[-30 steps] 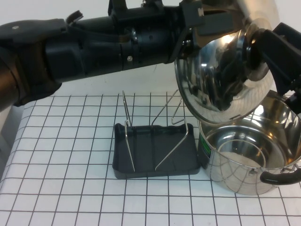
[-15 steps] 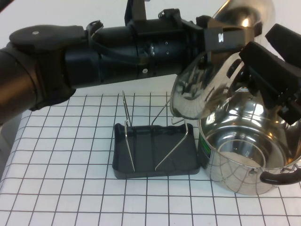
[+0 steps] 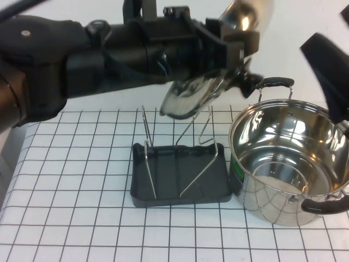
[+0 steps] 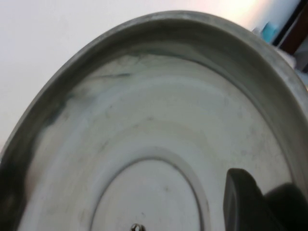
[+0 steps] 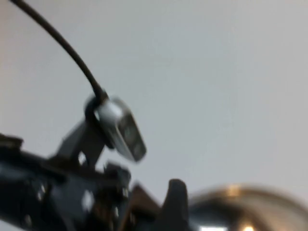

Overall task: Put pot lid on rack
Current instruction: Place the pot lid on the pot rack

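The pot lid [image 3: 188, 100] is tilted above the back of the rack, so the robot's left gripper needs to move it forward, turn it upright and lower it between the wire loops [image 3: 175, 164].
My left gripper [image 3: 232, 52] is shut on the rim of the pot lid [image 3: 191, 98] and holds it tilted in the air, above the back of the rack [image 3: 180, 177]. The lid's black knob [image 3: 248, 84] points toward the pot. The left wrist view shows the lid's dull underside [image 4: 144, 125] with one black finger [image 4: 245, 202] pressed on it. The rack is a dark grey tray with silver wire loops [image 3: 148, 150], and nothing stands in it. My right gripper [image 3: 327, 71] is open and empty at the far right, above the pot, clear of the lid.
A deep steel pot [image 3: 289, 164] with black handles [image 3: 275, 83] stands just right of the rack, almost touching it. The table has a white cloth with a black grid [image 3: 71, 207]. My left arm spans the top of the high view.
The left gripper has carried the lid leftward from over the pot to above the rack and turned it more edge-on to the high camera. The right gripper has drawn back to the right, away from the lid.
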You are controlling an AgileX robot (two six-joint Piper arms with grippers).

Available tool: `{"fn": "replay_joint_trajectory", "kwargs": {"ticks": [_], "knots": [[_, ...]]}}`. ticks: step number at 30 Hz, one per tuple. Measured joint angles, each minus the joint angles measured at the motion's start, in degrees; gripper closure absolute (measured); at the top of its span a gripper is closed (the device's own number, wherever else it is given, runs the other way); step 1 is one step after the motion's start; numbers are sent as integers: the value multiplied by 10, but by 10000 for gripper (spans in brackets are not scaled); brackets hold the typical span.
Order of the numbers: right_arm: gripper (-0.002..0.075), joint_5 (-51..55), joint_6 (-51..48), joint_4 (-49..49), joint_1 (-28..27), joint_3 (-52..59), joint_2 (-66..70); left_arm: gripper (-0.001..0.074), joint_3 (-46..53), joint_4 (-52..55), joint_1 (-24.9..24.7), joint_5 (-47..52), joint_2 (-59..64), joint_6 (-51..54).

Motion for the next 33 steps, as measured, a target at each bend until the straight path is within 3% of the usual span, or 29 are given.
{"fn": "replay_joint_trajectory", "kwargs": {"ticks": [5,11,16,19,22,27,33], "knots": [[91,36,-43,8,0,0,-57,587,30,79,-23,-74,0,-34],[91,183,-121,14,0,0,-125,587,82,124,-135,-288,7,-7],[91,281,-154,19,0,0,-160,587,90,37,-258,-513,33,127],[91,311,-157,22,0,0,-167,587,90,-38,-305,-638,55,186],[91,325,-158,22,0,0,-171,587,91,-72,-316,-675,76,174],[91,345,-159,23,0,0,-170,587,91,-43,-314,-683,86,100],[91,377,-159,24,0,0,-170,587,91,-36,-269,-639,86,22]]}}
